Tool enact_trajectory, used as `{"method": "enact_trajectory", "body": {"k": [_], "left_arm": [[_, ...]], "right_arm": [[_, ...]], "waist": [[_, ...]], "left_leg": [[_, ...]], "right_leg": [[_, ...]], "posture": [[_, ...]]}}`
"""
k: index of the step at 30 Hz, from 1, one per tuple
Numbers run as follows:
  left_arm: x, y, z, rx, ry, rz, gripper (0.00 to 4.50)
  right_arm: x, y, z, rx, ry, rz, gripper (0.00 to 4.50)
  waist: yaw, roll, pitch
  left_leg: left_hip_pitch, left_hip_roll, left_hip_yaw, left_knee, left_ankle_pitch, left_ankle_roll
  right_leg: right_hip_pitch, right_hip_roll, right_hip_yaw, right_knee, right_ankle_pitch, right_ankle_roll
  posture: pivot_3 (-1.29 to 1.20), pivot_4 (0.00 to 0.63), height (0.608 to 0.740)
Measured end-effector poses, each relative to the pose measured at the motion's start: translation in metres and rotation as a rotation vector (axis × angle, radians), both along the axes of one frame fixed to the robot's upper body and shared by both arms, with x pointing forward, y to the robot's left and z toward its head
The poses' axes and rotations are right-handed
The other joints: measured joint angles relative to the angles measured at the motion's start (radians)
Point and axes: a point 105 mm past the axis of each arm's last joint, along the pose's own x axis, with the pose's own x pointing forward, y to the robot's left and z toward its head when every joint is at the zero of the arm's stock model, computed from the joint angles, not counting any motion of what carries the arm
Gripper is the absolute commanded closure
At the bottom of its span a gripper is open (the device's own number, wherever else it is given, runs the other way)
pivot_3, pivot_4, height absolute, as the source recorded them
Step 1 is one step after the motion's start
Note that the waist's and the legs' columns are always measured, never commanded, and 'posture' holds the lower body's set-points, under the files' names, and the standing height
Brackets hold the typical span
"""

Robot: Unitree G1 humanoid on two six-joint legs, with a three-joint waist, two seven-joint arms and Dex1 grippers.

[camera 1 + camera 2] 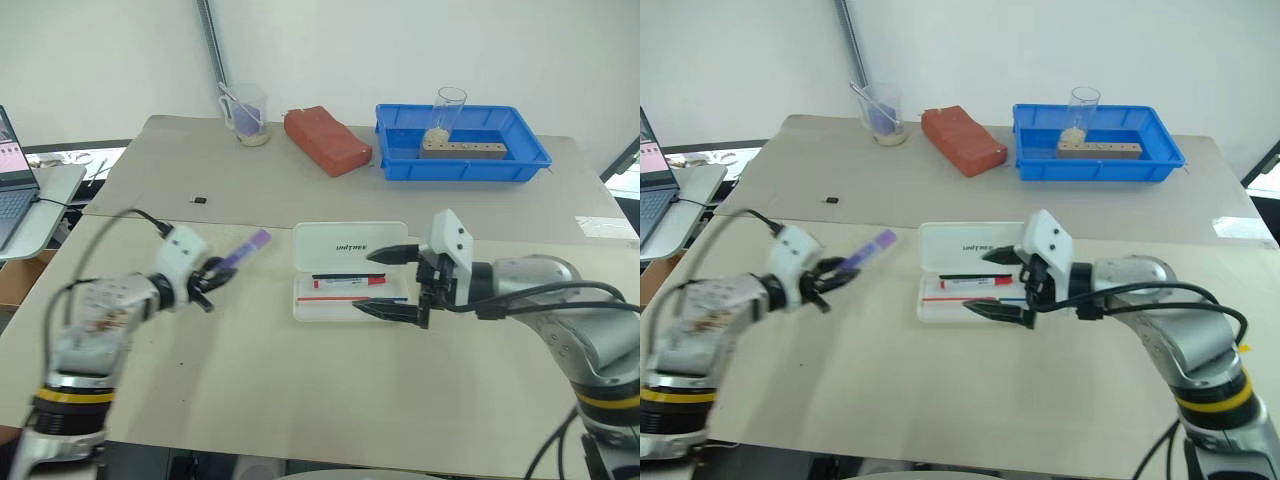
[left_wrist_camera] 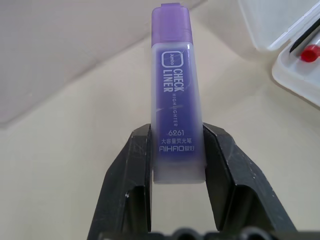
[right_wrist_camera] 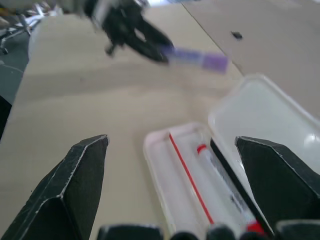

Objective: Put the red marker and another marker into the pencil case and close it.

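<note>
Next, I turn the lavender highlighter [image 1: 249, 246] from slanted to parallel with the pencil case's long side and lay it in the empty front compartment [image 1: 328, 310] with my left gripper.
The pencil case [image 1: 350, 243] lies open in the middle of the table, lid raised toward the back. In its base rests the red marker [image 1: 348, 283], with a black pen and a thin red pen beside it. My left gripper [image 1: 212, 275] hovers left of the case, shut on the lavender highlighter [image 1: 246, 247], the other marker, whose cap points toward the case. The left wrist view shows that highlighter [image 2: 176, 100] clamped between both fingers. My right gripper [image 1: 367, 282] stands open at the case's right end, one finger by the lid and one by the front edge, nothing between them.
A blue tray [image 1: 460, 171] holding a glass and a wooden block stands at the back right. A red block [image 1: 326, 141] and a plastic cup [image 1: 247, 113] stand at the back middle. A small black item [image 1: 200, 199] lies left of centre. A laptop [image 1: 14, 195] sits far left.
</note>
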Motion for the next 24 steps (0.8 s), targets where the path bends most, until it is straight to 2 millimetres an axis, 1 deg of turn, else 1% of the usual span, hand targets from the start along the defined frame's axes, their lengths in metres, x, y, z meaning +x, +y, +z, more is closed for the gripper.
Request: {"method": "enact_trajectory", "body": {"k": [2, 3, 6, 8, 9, 10, 11, 12, 13, 15, 18, 21, 24], "left_arm": [[-0.008, -0.002, 0.020, 0.012, -0.009, -0.067, 3.57], [-0.013, -0.008, 0.030, 0.011, -0.009, -0.124, 3.57], [-0.021, -0.041, 0.054, -0.002, -0.036, -0.326, 3.57], [-0.026, -0.064, 0.057, 0.007, -0.031, -0.448, 3.57], [-0.026, -0.071, 0.056, 0.003, -0.024, -0.478, 3.57], [-0.026, -0.078, 0.054, -0.005, -0.018, -0.505, 3.57], [-0.021, -0.098, 0.049, -0.009, -0.034, -0.576, 3.57], [-0.020, -0.113, 0.043, -0.004, -0.037, -0.629, 3.57], [-0.020, -0.123, 0.033, 0.007, -0.017, -0.670, 3.57], [-0.020, -0.134, 0.011, 0.046, 0.023, -0.725, 3.57], [-0.021, -0.139, -0.012, 0.090, 0.077, -0.772, 3.57], [-0.018, -0.139, -0.025, 0.136, 0.085, -0.788, 3.57], [-0.012, -0.137, -0.036, 0.168, 0.087, -0.771, 3.57]], "right_arm": [[0.000, -0.008, -0.003, -0.014, 0.009, -0.030, 0.00], [0.000, -0.011, -0.005, -0.017, 0.012, -0.041, 0.00], [0.000, -0.020, -0.005, -0.024, 0.013, -0.076, 0.00], [0.000, -0.024, -0.006, -0.030, 0.015, -0.088, 0.00], [-0.001, -0.024, -0.006, -0.032, 0.015, -0.090, 0.00], [0.000, -0.025, -0.006, -0.034, 0.015, -0.092, 0.00], [-0.001, -0.028, -0.008, -0.043, 0.017, -0.106, 0.00], [-0.002, -0.028, -0.008, -0.044, 0.015, -0.105, 0.00], [-0.003, -0.027, -0.007, -0.045, 0.009, -0.102, 0.00], [-0.004, -0.027, -0.008, -0.047, 0.009, -0.105, 0.00], [-0.006, -0.029, -0.011, -0.049, 0.017, -0.116, 0.00], [-0.007, -0.030, -0.014, -0.050, 0.026, -0.128, 0.00], [-0.009, -0.029, -0.015, -0.050, 0.024, -0.129, 0.00]], "waist": [[0.001, 0.000, 0.000], [0.001, 0.000, 0.000], [0.008, 0.000, 0.000], [0.004, 0.000, 0.000], [0.004, 0.000, 0.000], [0.003, 0.000, 0.000], [0.007, 0.000, 0.000], [0.008, 0.000, 0.000], [0.007, 0.000, 0.000], [0.000, 0.000, 0.000], [-0.009, 0.000, 0.000], [-0.009, 0.000, 0.000], [-0.007, 0.000, 0.000]], "left_leg": [[0.001, 0.000, 0.000, 0.000, 0.000, 0.000], [0.003, 0.000, 0.000, 0.000, 0.000, 0.000], [0.004, 0.000, 0.001, -0.001, 0.000, 0.000], [0.004, 0.000, 0.002, -0.001, 0.000, 0.000], [0.004, 0.000, 0.002, -0.001, 0.000, 0.000], [0.004, 0.000, 0.002, -0.001, 0.000, 0.000], [0.004, -0.001, 0.001, -0.001, 0.000, 0.000], [0.003, -0.001, 0.000, -0.001, 0.000, 0.000], [0.003, -0.001, 0.000, -0.001, 0.000, 0.000], [0.003, -0.001, 0.000, -0.001, 0.000, 0.000], [0.003, 0.000, -0.001, -0.001, 0.000, 0.000], [0.003, 0.000, -0.001, -0.001, 0.000, 0.000], [0.003, 0.000, -0.001, -0.001, 0.000, 0.000]], "right_leg": [[0.000, 0.000, 0.000, 0.000, 0.000, -0.001], [-0.001, 0.000, -0.001, -0.001, -0.001, -0.001], [0.000, -0.001, -0.001, -0.001, -0.001, -0.002], [0.001, 0.000, 0.001, -0.001, -0.001, -0.002], [0.003, 0.000, 0.001, 0.000, -0.002, -0.002], [0.003, 0.000, 0.001, 0.000, -0.002, -0.002], [0.003, 0.001, 0.001, -0.001, -0.002, -0.002], [0.003, 0.002, 0.001, 0.000, -0.002, -0.002], [0.003, 0.002, 0.002, 0.000, -0.002, -0.002], [0.002, 0.003, 0.003, 0.000, -0.002, -0.002], [0.001, 0.004, 0.004, 0.000, -0.002, -0.002], [0.001, 0.004, 0.004, 0.000, -0.002, -0.002], [0.002, 0.004, 0.004, 0.000, -0.002, -0.001]], "posture": [[0.00, 0.150, 0.740], [0.00, 0.150, 0.740], [0.00, 0.150, 0.740], [0.00, 0.150, 0.740], [0.00, 0.150, 0.740], [0.00, 0.150, 0.740], [0.00, 0.150, 0.740], [0.00, 0.150, 0.740], [0.00, 0.150, 0.740], [0.00, 0.150, 0.740], [0.00, 0.150, 0.740], [0.00, 0.150, 0.740], [0.00, 0.150, 0.740]]}}
